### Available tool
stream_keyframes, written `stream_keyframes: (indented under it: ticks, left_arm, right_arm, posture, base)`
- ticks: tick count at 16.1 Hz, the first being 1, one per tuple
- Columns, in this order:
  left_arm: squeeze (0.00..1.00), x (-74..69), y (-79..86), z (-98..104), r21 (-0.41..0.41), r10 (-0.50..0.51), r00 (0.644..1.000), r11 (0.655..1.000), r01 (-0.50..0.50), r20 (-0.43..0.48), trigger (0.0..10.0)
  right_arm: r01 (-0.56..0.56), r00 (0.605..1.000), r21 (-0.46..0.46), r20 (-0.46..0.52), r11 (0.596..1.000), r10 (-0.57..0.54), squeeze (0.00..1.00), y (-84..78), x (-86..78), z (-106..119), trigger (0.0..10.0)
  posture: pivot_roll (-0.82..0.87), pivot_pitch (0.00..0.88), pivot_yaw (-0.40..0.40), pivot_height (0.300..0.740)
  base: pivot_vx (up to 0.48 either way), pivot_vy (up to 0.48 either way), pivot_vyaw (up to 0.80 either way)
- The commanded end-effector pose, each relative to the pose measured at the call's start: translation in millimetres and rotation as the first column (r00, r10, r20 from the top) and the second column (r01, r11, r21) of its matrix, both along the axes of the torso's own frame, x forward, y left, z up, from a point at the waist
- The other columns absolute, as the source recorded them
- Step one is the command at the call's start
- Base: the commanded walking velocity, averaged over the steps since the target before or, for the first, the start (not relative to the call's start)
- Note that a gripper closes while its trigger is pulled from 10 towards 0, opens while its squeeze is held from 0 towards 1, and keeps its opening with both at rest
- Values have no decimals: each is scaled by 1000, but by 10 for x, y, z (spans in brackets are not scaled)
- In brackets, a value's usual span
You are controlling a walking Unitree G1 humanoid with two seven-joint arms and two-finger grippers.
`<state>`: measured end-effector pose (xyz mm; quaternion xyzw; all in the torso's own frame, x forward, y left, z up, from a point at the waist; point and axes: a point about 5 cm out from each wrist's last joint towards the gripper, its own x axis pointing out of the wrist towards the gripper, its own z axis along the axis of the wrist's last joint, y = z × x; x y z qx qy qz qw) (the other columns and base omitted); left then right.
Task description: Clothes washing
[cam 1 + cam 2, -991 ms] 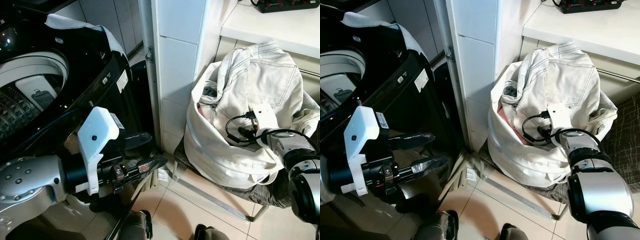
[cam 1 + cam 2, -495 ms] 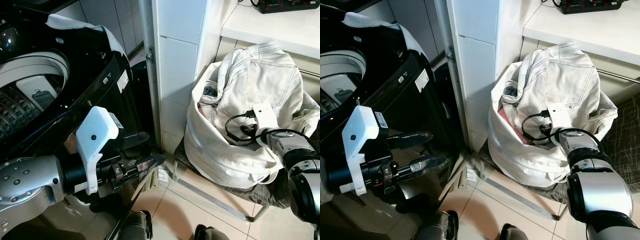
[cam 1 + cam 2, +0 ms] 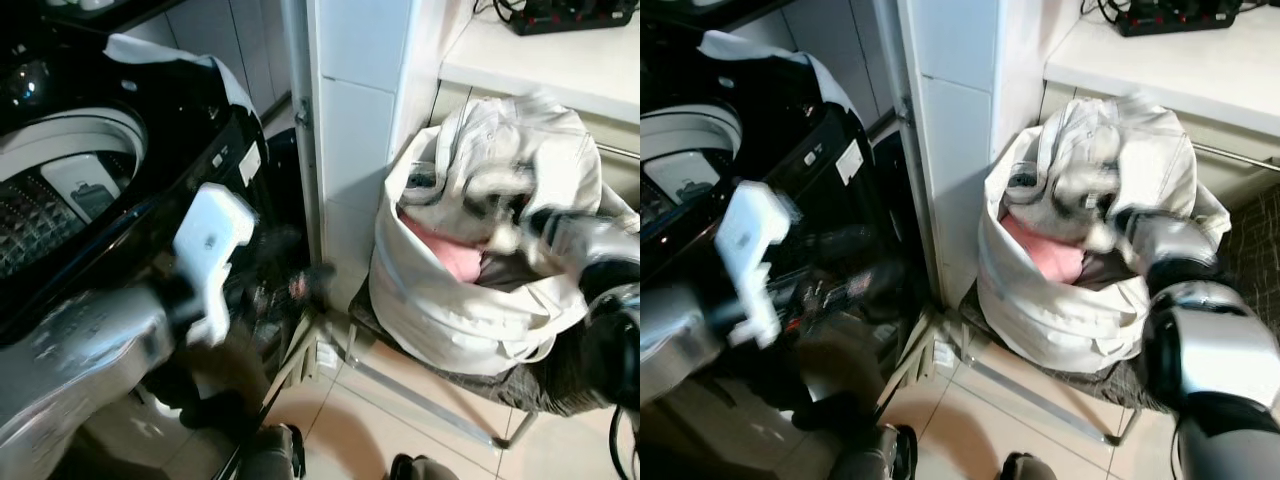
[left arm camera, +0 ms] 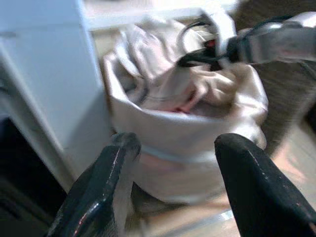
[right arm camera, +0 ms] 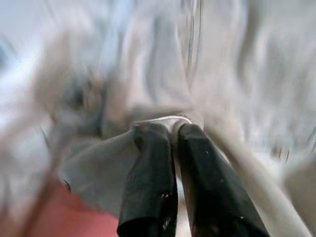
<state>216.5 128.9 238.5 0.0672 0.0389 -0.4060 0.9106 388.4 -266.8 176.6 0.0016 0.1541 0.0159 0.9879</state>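
I expect the pink garment (image 3: 450, 254) to stay behind in the bag when I carry the white denim garment across, because the pink one's edge lies under the white folds (image 3: 505, 150).
A white laundry bag (image 3: 440, 310) stands on a chair to the right of the tiled pillar. My right gripper (image 3: 1102, 214) is at the bag's mouth, shut on a fold of a white denim garment (image 3: 520, 140), which is blurred by motion. The right wrist view shows the gripper (image 5: 175, 132) pinching pale cloth between its fingers. A pink garment (image 3: 445, 255) lies uncovered inside the bag. My left gripper (image 4: 175, 145) is open and holds nothing, in front of the black washing machine (image 3: 170, 150) and pointing at the bag. The machine's drum (image 3: 60, 190) is open at the left.
The tiled pillar (image 3: 355, 130) stands between the machine and the bag. A white counter (image 3: 560, 60) with a power strip (image 3: 1175, 14) stands behind the bag. A white cloth (image 3: 160, 52) lies on the machine's lid. A dark mat (image 3: 560, 385) lies under the bag.
The right gripper has pulled the white garment up and back, uncovering the pink garment. The left arm has shifted slightly toward the back and turned a little. Both arms are motion-blurred.
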Motion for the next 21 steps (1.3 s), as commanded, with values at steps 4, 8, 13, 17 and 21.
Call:
stream_keyframes:
  ticks: [4,8,13,17,21]
  left_arm:
    - [0,405,-69,15,-35,109,983,994,-105,145,10000]
    - [0,720,-194,181,-174,176,968,974,-144,179,10000]
    - [1000,915,-494,520,-382,73,966,924,28,247,10000]
    - [1000,903,-800,726,-550,-83,968,809,205,239,10000]
    - [1000,884,-977,660,-577,-125,966,782,238,228,10000]
  right_arm:
    - [-63,947,62,318,996,40,0,-80,71,839,0]
    - [-219,869,109,474,970,143,0,59,-119,1372,0]
    - [-486,745,132,580,864,330,0,462,-455,1901,0]
    - [-672,645,238,653,701,397,0,810,-675,2130,0]
    - [-769,608,350,661,535,441,0,1193,-721,2087,0]
  posture:
    - [68,0,85,740]
    - [9,0,111,740]
    - [-59,0,136,740]
    - [-82,0,138,740]
    - [-94,0,128,740]
  base:
    - [0,0,0]
    - [0,0,0]
    - [0,0,0]
    - [0,0,0]
    - [0,0,0]
